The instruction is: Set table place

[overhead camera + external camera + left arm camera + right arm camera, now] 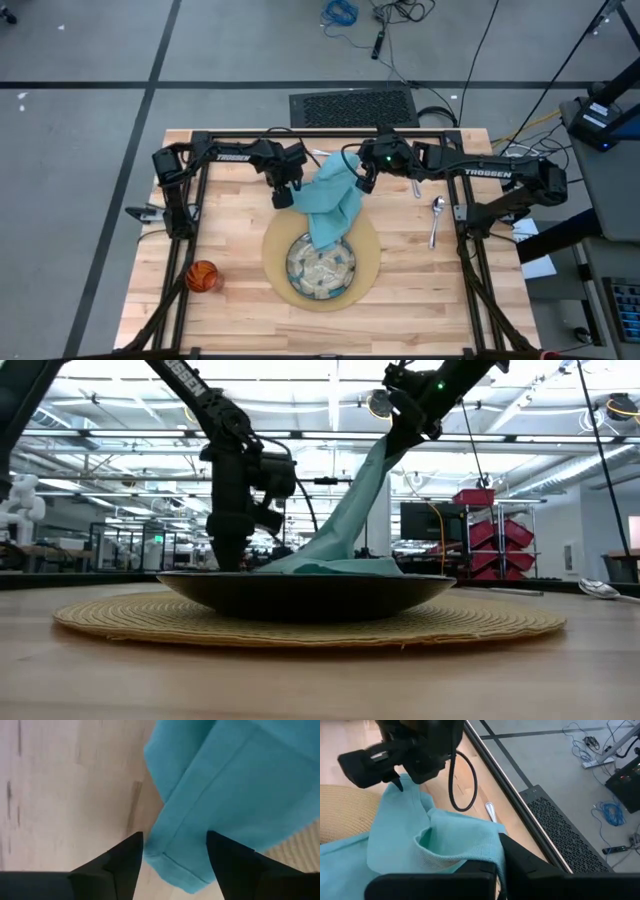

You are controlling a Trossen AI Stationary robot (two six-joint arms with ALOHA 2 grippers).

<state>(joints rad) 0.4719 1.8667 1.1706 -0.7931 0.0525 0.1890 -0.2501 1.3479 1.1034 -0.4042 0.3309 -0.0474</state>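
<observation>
The napkin hangs at a slant from my right gripper with its lower end on the plate. Next, my left gripper pinches the napkin's hemmed corner and pulls the napkin out wide.
A light-blue napkin hangs from my right gripper, which is shut on it high above the table. Its lower end lies on the greenish patterned plate, which sits on the round tan mat. My left gripper is open and points down just beyond the mat's far left edge. In the left wrist view its fingers stand on either side of the napkin's hemmed corner; I cannot tell whether they touch it. The orange cup stands at the near left. My right gripper pinches a bunched upper part of the napkin between its two fingers, coming from above and the table's right. How many layers it holds I cannot tell. The cloth hangs slanting below the gripper, and its lower end rests on the plate.
A silver spoon lies right of the mat. Another silver utensil lies near the far right, and the handle of a third, at the far middle, shows in the right wrist view. The black frame posts stand at both sides. Bare wood lies near and left of the mat.
</observation>
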